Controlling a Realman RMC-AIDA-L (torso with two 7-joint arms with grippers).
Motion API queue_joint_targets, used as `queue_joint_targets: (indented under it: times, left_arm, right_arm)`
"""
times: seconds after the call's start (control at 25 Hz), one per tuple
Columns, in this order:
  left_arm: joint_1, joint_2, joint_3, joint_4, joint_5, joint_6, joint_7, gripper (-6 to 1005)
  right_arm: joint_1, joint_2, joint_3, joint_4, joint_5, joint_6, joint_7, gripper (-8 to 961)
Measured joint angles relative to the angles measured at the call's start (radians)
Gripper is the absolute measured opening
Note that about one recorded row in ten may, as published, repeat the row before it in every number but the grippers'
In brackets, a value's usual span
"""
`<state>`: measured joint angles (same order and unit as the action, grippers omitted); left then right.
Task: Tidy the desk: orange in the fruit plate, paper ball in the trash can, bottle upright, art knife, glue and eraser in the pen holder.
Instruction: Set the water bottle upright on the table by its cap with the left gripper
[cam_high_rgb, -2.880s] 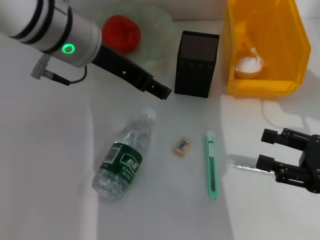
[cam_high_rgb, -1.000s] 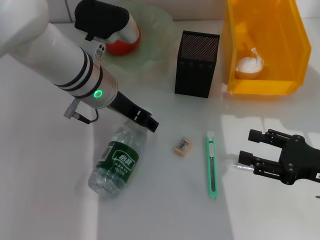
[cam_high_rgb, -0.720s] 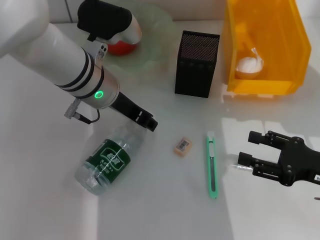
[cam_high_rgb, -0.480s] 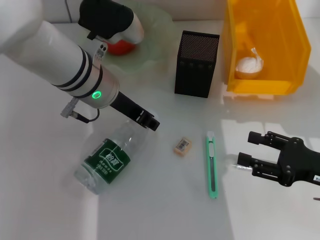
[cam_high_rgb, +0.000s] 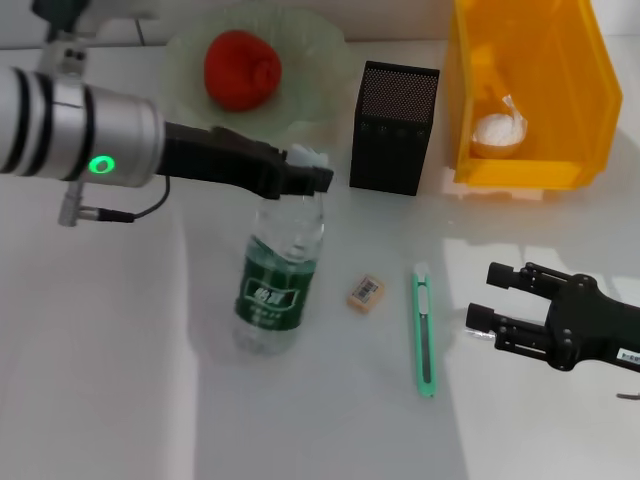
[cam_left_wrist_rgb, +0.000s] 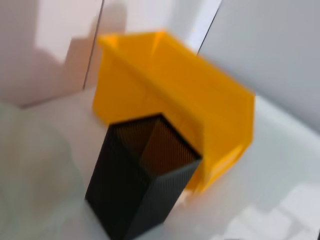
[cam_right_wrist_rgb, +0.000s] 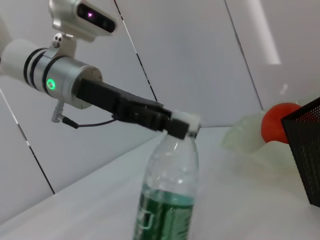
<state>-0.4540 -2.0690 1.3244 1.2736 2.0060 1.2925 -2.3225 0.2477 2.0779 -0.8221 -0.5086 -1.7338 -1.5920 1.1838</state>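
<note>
My left gripper is above the bottle (cam_high_rgb: 274, 290), which slants close to the eraser, so I should swing it back with that gripper and stand it upright beside the fruit plate (cam_high_rgb: 230, 204) before opening.
My left gripper (cam_high_rgb: 305, 177) is shut on the neck of the clear water bottle (cam_high_rgb: 280, 270) with the green label, which stands almost upright on the white desk. The right wrist view shows the same grip (cam_right_wrist_rgb: 176, 126) on the bottle (cam_right_wrist_rgb: 167, 195). The orange (cam_high_rgb: 243, 68) lies in the green fruit plate (cam_high_rgb: 320, 50). The paper ball (cam_high_rgb: 498, 128) lies in the yellow bin (cam_high_rgb: 560, 60). The eraser (cam_high_rgb: 365, 292) and the green art knife (cam_high_rgb: 424, 330) lie in front of the black pen holder (cam_high_rgb: 393, 128). My right gripper (cam_high_rgb: 483, 297) is open just right of the knife, with a small clear item (cam_high_rgb: 478, 336) by its lower finger.
The left wrist view shows the pen holder (cam_left_wrist_rgb: 140, 180) with the yellow bin (cam_left_wrist_rgb: 200, 100) behind it. The right wrist view shows the orange (cam_right_wrist_rgb: 280, 122) and the pen holder's edge (cam_right_wrist_rgb: 306, 150) beyond the bottle.
My left gripper has raised the bottle by its neck from lying on its side to almost upright. My right gripper has crept slightly towards the knife.
</note>
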Motion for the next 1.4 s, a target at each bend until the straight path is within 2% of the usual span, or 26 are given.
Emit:
queue_joint_targets:
  times: [0.08,0.16,0.28,0.32,0.36,0.48,0.52,0.56,0.68,0.72,0.76,0.88,0.92,0.96,1.0,1.16,1.4]
  left_arm:
    - [0.014,0.0,-0.027,-0.014,-0.044,0.011,0.047,439]
    - [0.05,0.002,-0.131,-0.104,-0.206,0.064,0.237,441]
    - [0.056,0.002,-0.156,-0.139,-0.256,0.087,0.3,444]
    - [0.063,0.002,-0.202,-0.208,-0.352,0.142,0.428,445]
    - [0.063,0.002,-0.202,-0.208,-0.352,0.142,0.428,446]
    - [0.068,0.002,-0.256,-0.343,-0.489,0.21,0.628,448]
    - [0.068,0.002,-0.278,-0.46,-0.575,0.242,0.784,449]
    - [0.068,0.002,-0.278,-0.46,-0.575,0.242,0.784,450]
    - [0.065,0.002,-0.296,-0.606,-0.671,0.265,1.029,453]
    - [0.058,-0.002,-0.298,-0.694,-0.727,0.269,1.177,454]
    - [0.058,-0.002,-0.298,-0.694,-0.727,0.269,1.177,455]
    - [0.035,-0.004,-0.299,-0.823,-0.801,0.264,1.38,458]
    - [0.015,-0.006,-0.299,-0.905,-0.855,0.256,1.496,459]
    - [0.015,-0.006,-0.299,-0.905,-0.855,0.256,1.496,460]
    - [-0.002,-0.008,-0.3,-0.964,-0.898,0.251,1.588,461]
    - [-0.038,-0.01,-0.3,-1.072,-0.977,0.236,1.748,465]
    - [-0.065,-0.011,-0.302,-1.142,-1.018,0.179,1.857,471]
  right_arm:
    - [0.001,0.0,0.0,0.002,0.0,0.0,0.001,734]
    - [0.006,0.0,0.0,0.004,0.0,0.0,0.011,734]
    - [0.01,0.001,0.0,0.005,0.0,0.0,0.024,734]
    - [0.013,0.001,0.0,0.005,0.0,0.001,0.039,734]
    - [0.013,0.001,0.0,0.005,0.0,0.001,0.039,734]
    - [0.014,0.001,0.0,0.007,0.003,0.0,0.055,733]
    - [0.014,0.001,0.0,0.007,0.006,-0.002,0.062,733]
    - [0.014,0.001,0.0,0.007,0.006,-0.002,0.062,733]
    - [0.015,0.001,0.0,0.007,0.008,0.0,0.068,733]
    - [0.018,0.002,0.0,0.007,0.008,0.001,0.069,733]
    - [0.018,0.002,0.0,0.007,0.008,0.001,0.069,733]
    - [0.032,0.003,0.0,0.024,0.009,0.002,0.069,734]
    - [0.045,0.002,0.001,0.042,0.01,0.003,0.069,734]
    - [0.045,0.002,0.001,0.042,0.01,0.003,0.069,734]
    - [0.053,0.002,0.001,0.049,0.01,0.003,0.069,734]
    - [0.063,0.004,0.002,0.053,0.016,0.005,0.069,734]
    - [0.084,0.005,0.003,0.07,0.033,0.007,0.064,733]
